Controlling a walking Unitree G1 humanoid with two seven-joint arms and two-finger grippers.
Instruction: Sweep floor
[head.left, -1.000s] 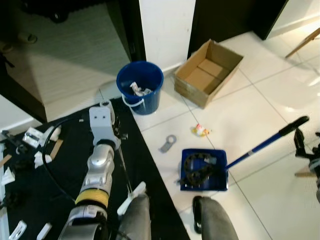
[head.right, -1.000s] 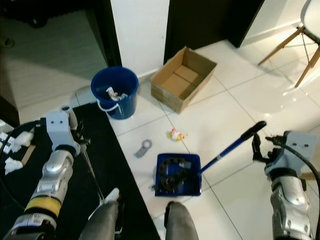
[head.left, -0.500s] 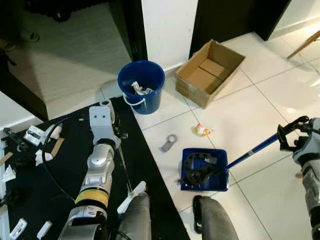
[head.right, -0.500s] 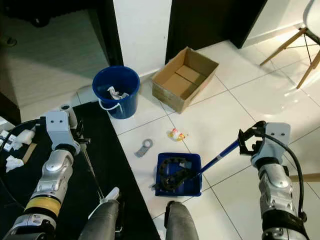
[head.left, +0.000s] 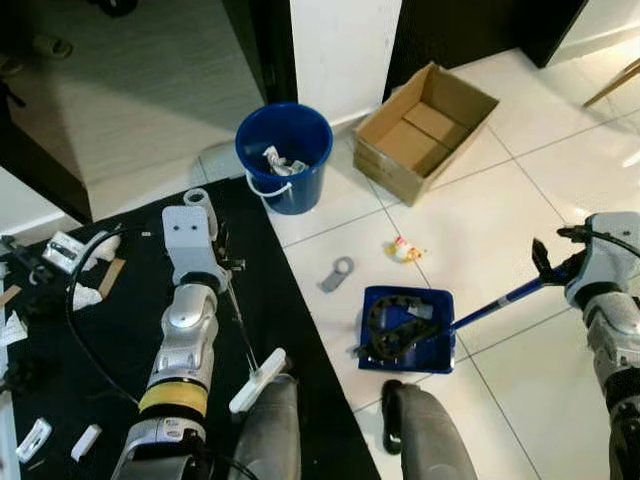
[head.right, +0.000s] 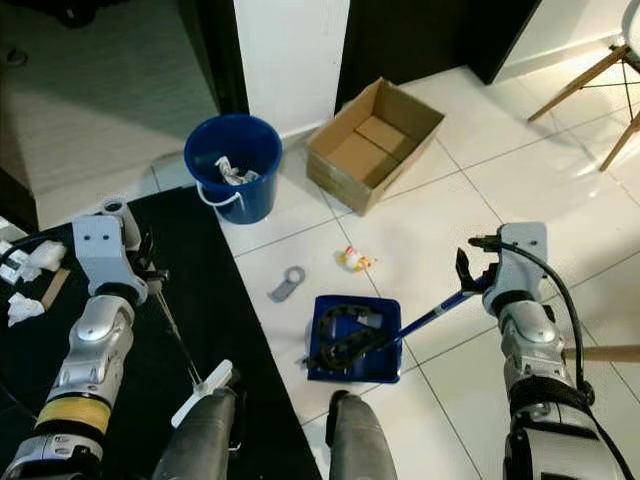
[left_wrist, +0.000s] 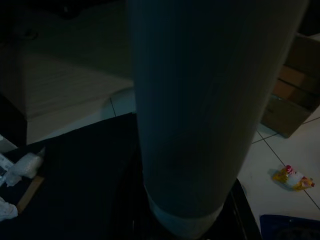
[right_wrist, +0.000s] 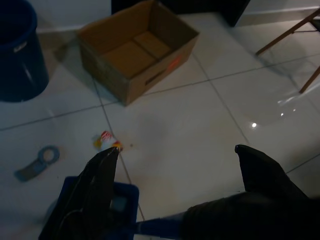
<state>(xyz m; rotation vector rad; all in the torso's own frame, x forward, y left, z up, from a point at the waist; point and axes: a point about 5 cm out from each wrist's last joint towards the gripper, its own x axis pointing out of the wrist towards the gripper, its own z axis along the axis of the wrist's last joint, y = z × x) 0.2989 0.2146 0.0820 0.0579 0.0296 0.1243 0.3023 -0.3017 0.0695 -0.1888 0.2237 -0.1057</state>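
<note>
My gripper will make the black coiled thing (head.left: 392, 330) slide out when it pulls the dustpan's handle, because the black coiled thing's end sticks out past the dustpan's front edge (head.left: 361, 349).
A blue dustpan (head.left: 405, 330) lies on the white tiles with a black coiled thing in it. Its long blue handle (head.left: 495, 303) slopes up to the right. My right gripper (head.right: 468, 277) is at the handle's black end, open, one fingertip (right_wrist: 102, 165) on each side of the handle (right_wrist: 157, 226). My left gripper (head.left: 226, 275) hangs over the black mat, closed around the thick grey end of a thin stick with a white brush head (head.left: 257, 368). A yellow-red wrapper (head.left: 403, 250) and a grey ring-shaped piece (head.left: 337, 273) lie on the tiles beyond the dustpan.
A blue bucket (head.left: 284, 155) with crumpled paper stands by the wall, with an open cardboard box (head.left: 425, 130) to its right. White scraps lie on the black mat (head.left: 100, 340). Wooden chair legs (head.right: 600, 80) stand at the far right. My own legs (head.left: 270, 430) are below.
My right gripper has moved in from the right to the handle's end and now straddles it. The whole picture has shifted a little. The left arm keeps its pose.
</note>
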